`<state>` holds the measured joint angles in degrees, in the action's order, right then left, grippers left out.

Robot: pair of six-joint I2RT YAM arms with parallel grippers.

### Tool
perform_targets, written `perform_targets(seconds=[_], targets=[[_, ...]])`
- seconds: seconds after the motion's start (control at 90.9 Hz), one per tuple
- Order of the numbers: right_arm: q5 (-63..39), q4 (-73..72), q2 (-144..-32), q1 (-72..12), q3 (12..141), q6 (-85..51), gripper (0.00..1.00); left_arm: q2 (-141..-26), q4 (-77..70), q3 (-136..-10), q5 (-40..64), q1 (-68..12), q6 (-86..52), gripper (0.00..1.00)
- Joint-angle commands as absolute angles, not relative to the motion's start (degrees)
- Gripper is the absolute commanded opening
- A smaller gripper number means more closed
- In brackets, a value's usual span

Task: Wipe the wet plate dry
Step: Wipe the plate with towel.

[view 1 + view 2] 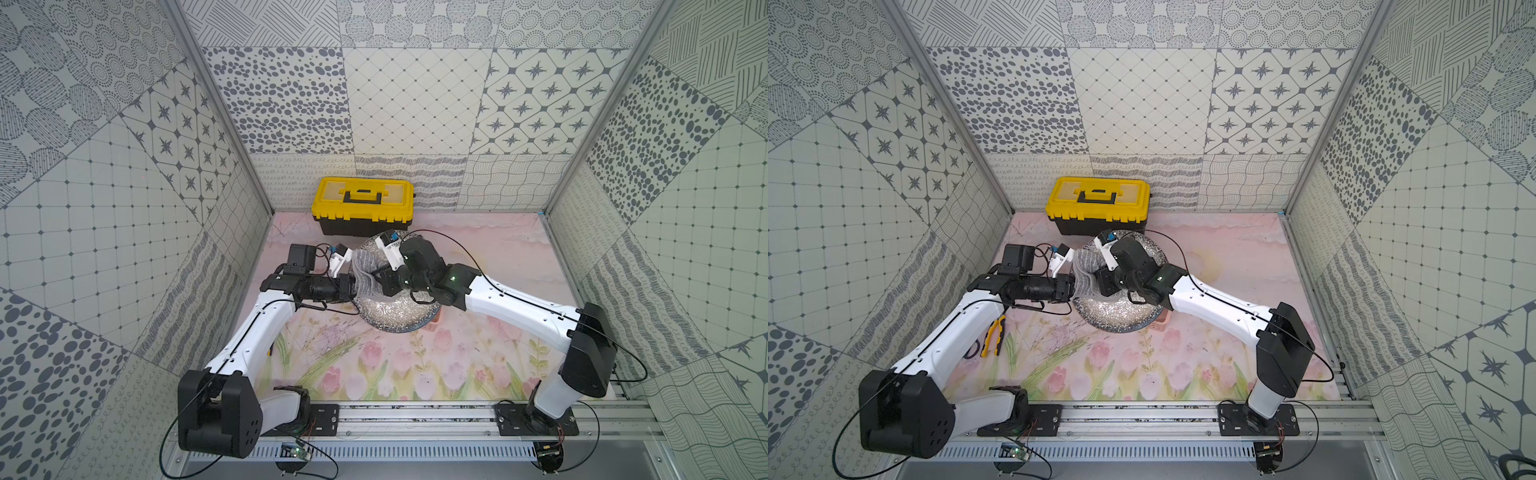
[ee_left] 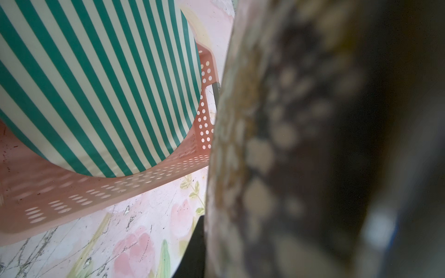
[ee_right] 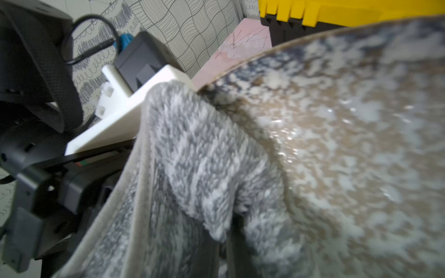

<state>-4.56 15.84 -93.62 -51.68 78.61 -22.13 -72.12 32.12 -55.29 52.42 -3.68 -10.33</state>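
The towel's edge [image 1: 357, 270] meets my left gripper at the plate's rim. My right gripper should go back and sweep the towel across the plate's near part [image 1: 392, 317].
A round speckled plate [image 1: 395, 318] [image 1: 1121, 313] sits at mid-table, and my left gripper [image 1: 353, 289] [image 1: 1073, 289] is shut on its left rim. In the left wrist view the plate [image 2: 277, 144] is a close blur beside one dark finger [image 2: 192, 248]. A grey fluffy towel [image 1: 365, 266] [image 1: 1086, 270] lies over the plate's left part. My right gripper [image 1: 378, 279] [image 3: 226, 252] is shut on the towel [image 3: 192, 156] and presses it against the plate's face [image 3: 349, 144]. That face shows a wet sheen.
A pink perforated basket [image 2: 72, 192] [image 1: 434, 325] lies under the plate's right side and holds a green-striped plate [image 2: 96, 84]. A yellow toolbox [image 1: 363, 203] stands just behind, by the back wall. Yellow-handled pliers [image 1: 992, 334] lie under the left arm.
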Motion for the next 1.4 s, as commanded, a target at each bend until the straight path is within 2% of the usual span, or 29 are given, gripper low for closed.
perform_targets(seconds=[0.0, 0.209, 0.33, 0.649, 0.858, 1.068, 1.387], targets=[[-0.6, 15.2, -88.5, -47.6, 71.6, -25.3, 0.0, -71.0, 19.5, -56.7, 71.7, -4.1, -7.9, 0.0], [3.8, 15.5, -77.6, -37.7, 58.5, -28.8, 0.0, -70.7, 19.3, -56.7, 71.8, -4.1, -8.4, 0.0], [1.8, 16.1, -76.5, -37.8, 57.5, -26.9, 0.0, -70.7, 18.9, -56.6, 71.7, -4.1, -8.6, 0.0], [1.9, 14.2, -87.4, -57.1, 66.9, -21.1, 0.0, -70.8, 18.5, -56.4, 70.9, -4.1, -8.9, 0.0], [-0.4, 13.0, -94.8, -63.5, 74.0, -21.3, 0.0, -70.8, 18.5, -56.4, 70.7, -4.1, -9.0, 0.0], [0.6, 11.3, -94.2, -63.1, 71.1, -24.1, 0.0, -70.7, 18.2, -56.4, 70.3, -4.1, -9.3, 0.0], [4.6, 10.0, -82.1, -54.2, 52.1, -30.4, 0.0, -70.2, 17.8, -56.4, 70.6, -4.1, -9.7, 0.0]])
